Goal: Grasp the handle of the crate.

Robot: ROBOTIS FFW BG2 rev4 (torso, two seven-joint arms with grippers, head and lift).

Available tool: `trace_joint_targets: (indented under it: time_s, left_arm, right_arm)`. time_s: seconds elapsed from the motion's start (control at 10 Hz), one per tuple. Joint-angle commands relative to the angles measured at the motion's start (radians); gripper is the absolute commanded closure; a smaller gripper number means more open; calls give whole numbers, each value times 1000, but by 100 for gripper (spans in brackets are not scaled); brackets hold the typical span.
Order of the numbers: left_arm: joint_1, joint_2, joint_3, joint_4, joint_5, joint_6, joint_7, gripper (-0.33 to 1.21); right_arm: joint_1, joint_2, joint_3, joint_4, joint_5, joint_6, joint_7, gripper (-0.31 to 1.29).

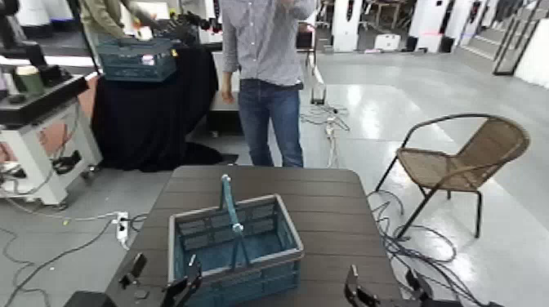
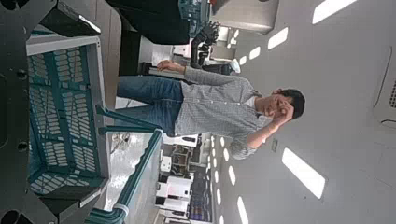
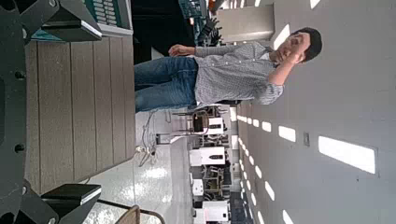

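Observation:
I expect the whole crate point(image 1: 235, 251) to come along and stay level when I pull the handle toward me, because the handle's ends point(image 1: 234, 266) join opposite sides of the crate's grey rim.
The blue lattice crate point(image 1: 233, 249) with a grey rim stands on the dark wooden table point(image 1: 327, 204), near its front middle. Its thin teal handle point(image 1: 230, 202) arches upright over the middle. My left gripper point(image 1: 163, 276) is low at the crate's front left corner, open and empty, well below the handle. In the left wrist view the crate's side point(image 2: 61, 112) fills the space between the open fingers point(image 2: 70, 19), with the handle point(image 2: 131, 121) beyond. My right gripper point(image 1: 382, 291) is open and empty at the table's front right, apart from the crate. The right wrist view shows bare table point(image 3: 75, 103) between its fingers point(image 3: 70, 196).
A person point(image 1: 265, 73) stands just behind the table's far edge. A wicker chair point(image 1: 461, 163) stands to the right. A darker blue crate point(image 1: 135, 59) sits on a black-draped table at the back left. Cables and a power strip point(image 1: 122, 224) lie on the floor.

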Motion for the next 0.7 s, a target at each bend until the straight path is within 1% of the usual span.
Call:
trace_joint_targets:
  time_s: [0.1, 0.4, 0.5, 0.6, 0.7]
  left_arm:
    - [2, -8, 7, 2, 0, -7, 1, 10]
    - [0, -10, 12, 3, 5, -13, 2, 10]
    - [-6, -10, 19, 2, 25, 2, -4, 10]
    - [-17, -8, 29, -9, 63, 57, -28, 10]
    - [-34, 1, 35, -26, 100, 117, -47, 10]
  right_arm:
    - [0, -1, 0, 1, -3, 4, 0, 15]
    - [-3, -1, 3, 4, -9, 7, 0, 15]
    - [-7, -2, 5, 7, -14, 8, 0, 15]
    - [-7, -2, 5, 7, -15, 8, 2, 15]
    - [-7, -2, 5, 9, -18, 10, 2, 15]
